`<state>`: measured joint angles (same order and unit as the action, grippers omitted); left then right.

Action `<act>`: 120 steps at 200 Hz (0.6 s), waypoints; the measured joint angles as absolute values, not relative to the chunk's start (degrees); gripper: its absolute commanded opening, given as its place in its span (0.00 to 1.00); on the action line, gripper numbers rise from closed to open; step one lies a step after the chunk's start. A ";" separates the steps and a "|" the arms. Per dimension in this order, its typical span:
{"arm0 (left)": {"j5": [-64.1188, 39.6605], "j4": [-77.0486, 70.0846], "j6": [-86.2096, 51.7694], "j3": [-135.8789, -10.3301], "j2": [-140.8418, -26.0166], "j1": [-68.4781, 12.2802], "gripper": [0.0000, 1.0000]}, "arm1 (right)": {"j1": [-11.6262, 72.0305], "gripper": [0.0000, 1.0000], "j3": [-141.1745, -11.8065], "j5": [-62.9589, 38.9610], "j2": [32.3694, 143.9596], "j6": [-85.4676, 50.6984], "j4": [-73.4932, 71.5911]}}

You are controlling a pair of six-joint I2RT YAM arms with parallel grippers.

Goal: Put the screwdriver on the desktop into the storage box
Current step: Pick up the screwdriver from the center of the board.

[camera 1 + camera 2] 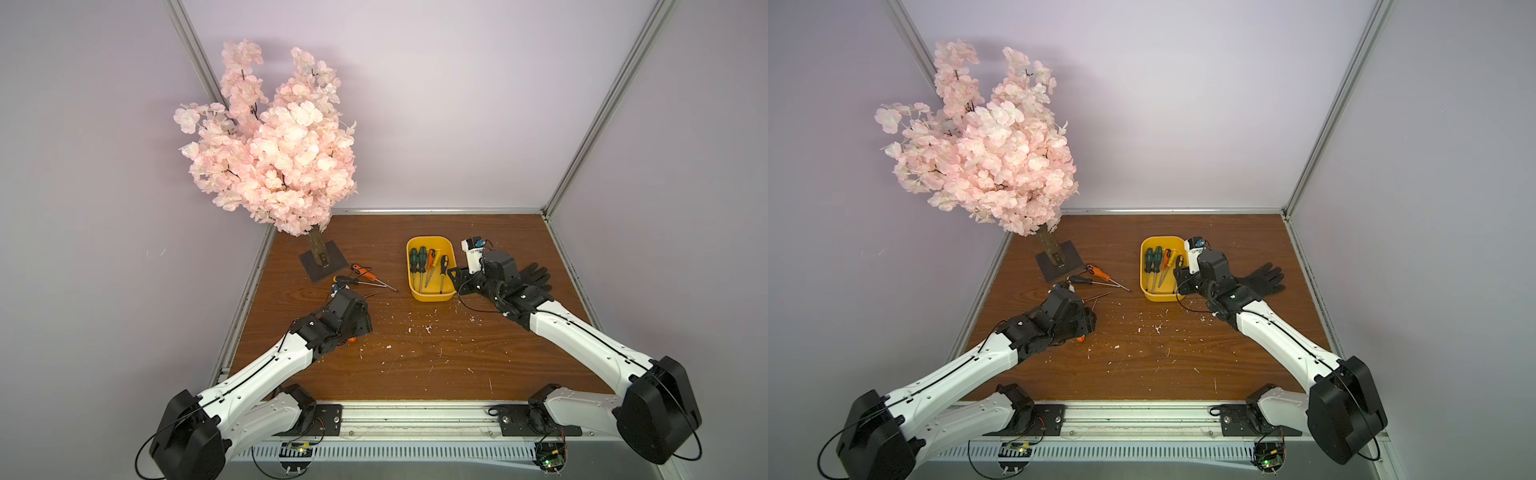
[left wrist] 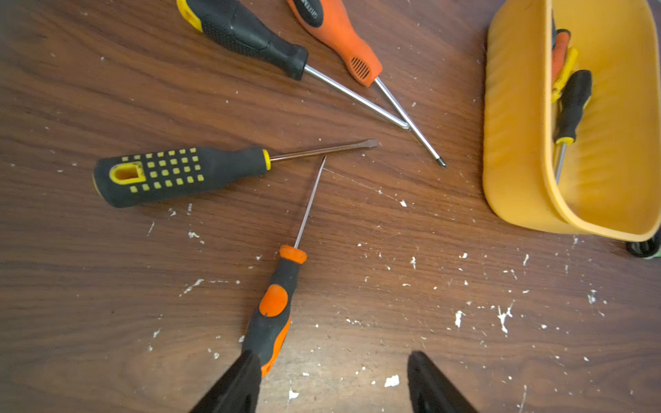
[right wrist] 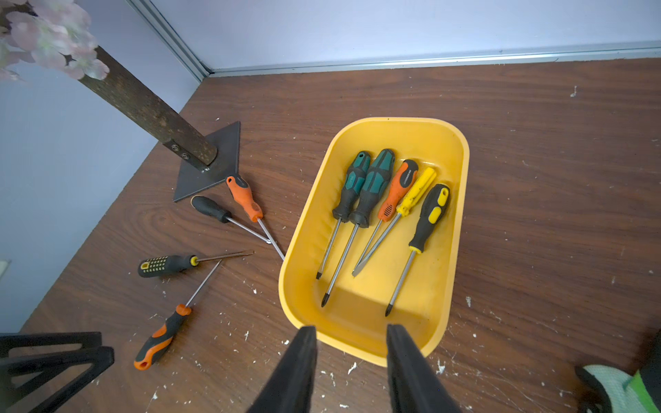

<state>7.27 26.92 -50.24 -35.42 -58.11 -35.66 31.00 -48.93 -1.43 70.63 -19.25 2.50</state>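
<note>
The black-and-orange screwdriver (image 3: 183, 309) is a long way from my right gripper, so my left gripper should grab it by its handle (image 2: 274, 303) and carry it over to my right gripper.
Several screwdrivers lie on the brown desktop (image 1: 415, 357): a thin black-and-orange one (image 2: 273, 311), a black one with yellow dots (image 2: 171, 175), a black one with a yellow cap (image 2: 250, 35) and an orange one (image 2: 339, 39). The yellow storage box (image 3: 361, 321) holds several more, side by side. My left gripper (image 2: 332, 361) hangs open just above the desktop, one fingertip (image 2: 246, 368) over the butt of the black-and-orange handle. My right gripper (image 3: 350, 330) is open and empty over the box's near end.
A pink blossom tree (image 1: 270, 145) on a dark square base (image 1: 323, 262) stands at the back left, close to the loose screwdrivers. A black glove (image 1: 536, 276) lies right of the box, under my right arm. Walls close off the left, back and right.
</note>
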 measured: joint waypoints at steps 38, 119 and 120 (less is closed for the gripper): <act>8.23 24.77 -50.39 -32.34 -59.42 -35.66 0.66 | 31.00 0.39 -45.89 -1.85 69.45 -18.81 2.42; 9.76 21.23 -50.19 -30.15 -67.51 -35.64 0.63 | 31.00 0.39 -43.75 -1.76 66.08 -18.68 2.35; 9.76 21.21 -50.17 -30.15 -67.53 -35.64 0.63 | 31.00 0.38 -43.72 -1.76 66.06 -18.68 2.33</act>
<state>9.76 21.21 -50.17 -30.15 -67.53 -35.64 31.00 -43.72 -1.76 66.06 -18.68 2.33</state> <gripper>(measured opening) 0.637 0.385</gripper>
